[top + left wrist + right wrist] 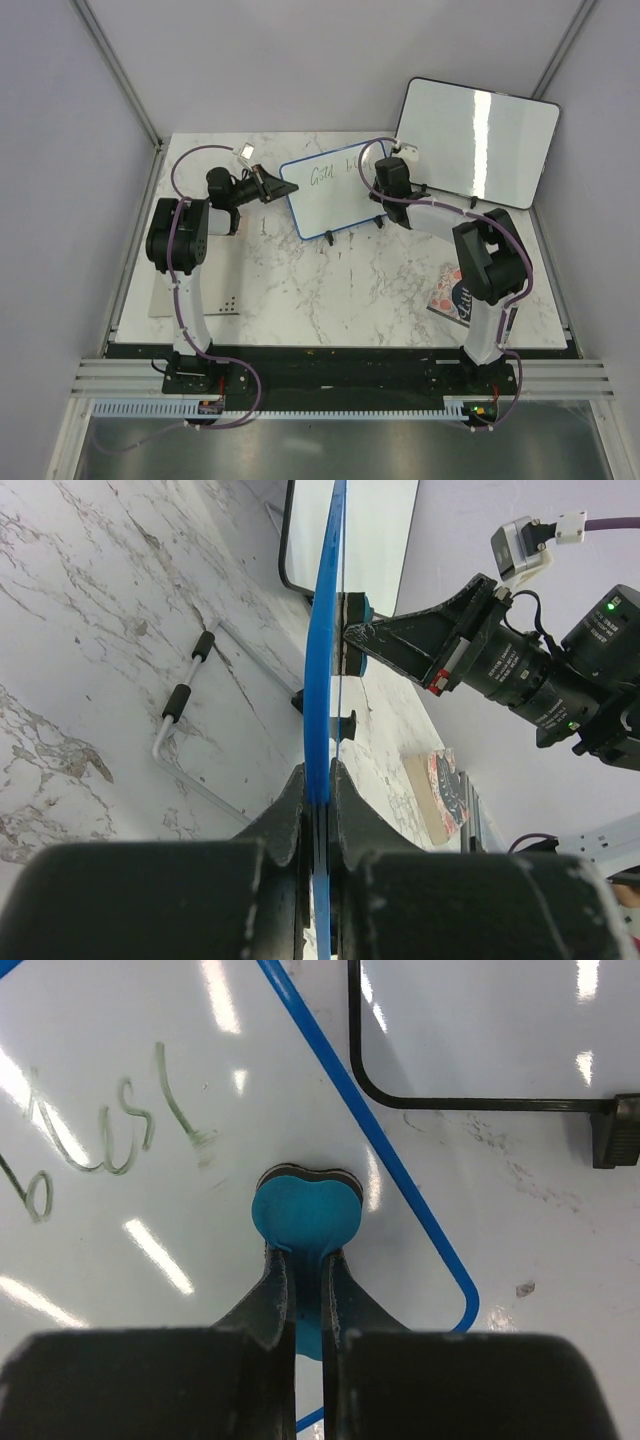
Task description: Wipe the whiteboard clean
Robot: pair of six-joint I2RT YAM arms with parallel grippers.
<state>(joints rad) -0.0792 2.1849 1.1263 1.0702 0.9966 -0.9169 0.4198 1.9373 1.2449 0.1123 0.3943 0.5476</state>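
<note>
The teal eraser is on the blank corner (412,1258) under the writing, so the robot's right gripper should move the eraser up to the writing (323,174) and sweep it toward the left gripper.
The whiteboard (325,205), blue-framed with dark handwriting (325,176) on its upper left, stands tilted at the back middle of the marble table. My left gripper (268,184) is shut on its left edge; in the left wrist view the blue frame (322,660) runs edge-on between the closed fingers of this gripper (318,770). My right gripper (383,180) is shut on a teal eraser (305,1210) and presses it flat against the board's white face (120,1230) near its right corner. Green-grey writing (100,1135) lies left of the eraser.
A larger black-framed blank whiteboard (478,140) leans at the back right, just behind the blue board's right end (480,1030). A patterned booklet (455,295) lies by the right arm. A white sheet (170,300) lies front left. A wire stand (185,695) rests behind the board.
</note>
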